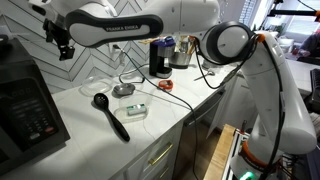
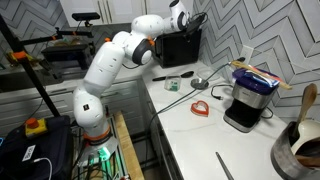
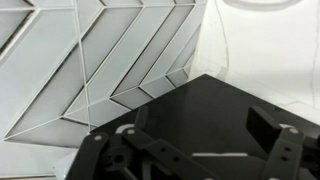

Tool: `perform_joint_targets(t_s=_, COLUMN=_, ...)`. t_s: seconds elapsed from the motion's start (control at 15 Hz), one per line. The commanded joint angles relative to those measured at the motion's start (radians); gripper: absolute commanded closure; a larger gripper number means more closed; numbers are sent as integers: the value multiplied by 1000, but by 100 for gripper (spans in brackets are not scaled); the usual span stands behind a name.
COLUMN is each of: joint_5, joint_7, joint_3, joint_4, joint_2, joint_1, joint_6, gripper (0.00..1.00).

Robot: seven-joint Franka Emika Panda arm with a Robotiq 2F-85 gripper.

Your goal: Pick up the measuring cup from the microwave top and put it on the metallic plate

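Note:
My gripper needs to move farther across the microwave top and get its open fingers on both sides of the cup before closing, because the measuring cup (image 3: 65, 162) is not between those fingers yet.
The black microwave (image 1: 30, 105) stands at the counter's end and also shows in an exterior view (image 2: 180, 45). My gripper (image 1: 62, 42) hovers above its top, open and empty; it also shows in an exterior view (image 2: 190, 18). In the wrist view my fingers (image 3: 185, 140) are spread over the bare black microwave top (image 3: 200, 105), and no cup shows there. A black long-handled spoon (image 1: 110, 115) lies on the white counter. The small metallic plate (image 1: 123, 90) sits on the counter just beyond it and shows in an exterior view (image 2: 199, 82).
A small clear container with green (image 1: 137, 110) sits beside the spoon. A black coffee maker (image 1: 160, 58) and a metal bowl (image 1: 182, 55) stand further along. A red object (image 2: 201, 107) lies on the counter. A tiled wall (image 3: 80, 60) is behind the microwave.

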State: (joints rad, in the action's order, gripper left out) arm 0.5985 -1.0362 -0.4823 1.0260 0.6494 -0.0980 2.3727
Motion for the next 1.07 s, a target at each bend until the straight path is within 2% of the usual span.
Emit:
perform_joint_targets(t_s=0.0, joint_5=109, joint_7=-91, joint_3=40, joint_4=-70, joint_2=49, joint_1=-36, joint_6=59, gripper=0)
perform_joint_targets(t_s=0.07, joint_5=154, joint_7=-37, joint_3=67, joint_4=-85, joint_2=55, joint_1=-55, joint_6=119, gripper=0)
perform_joint_targets(t_s=0.13, joint_5=89, joint_7=-45, joint_3=27, joint_4=-30, joint_2=23, joint_1=-16, joint_6=67, gripper=0)
perform_joint_targets(t_s=0.4, joint_5=128, joint_7=-42, joint_3=53, joint_4=-56, joint_2=36, joint_1=-40, joint_6=109, gripper=0)
perform_joint_targets(t_s=0.73, joint_5=33, joint_7=-308, joint_3=-113, joint_4=17, joint_2=52, joint_1=71, joint_6=360, gripper=0)
perform_joint_targets(t_s=0.87, joint_5=-23, joint_7=-435, joint_3=-203, joint_4=49, joint_2=60, joint_1=126, joint_6=387, gripper=0)
perform_joint_targets(t_s=0.93, joint_5=-36, joint_7=-468, joint_3=-223, joint_4=56, joint_2=61, joint_1=143, joint_6=381, gripper=0)
perform_joint_targets(t_s=1.0, joint_5=-27, joint_7=-479, joint_3=-216, joint_4=57, joint_2=59, joint_1=147, joint_6=369, gripper=0)
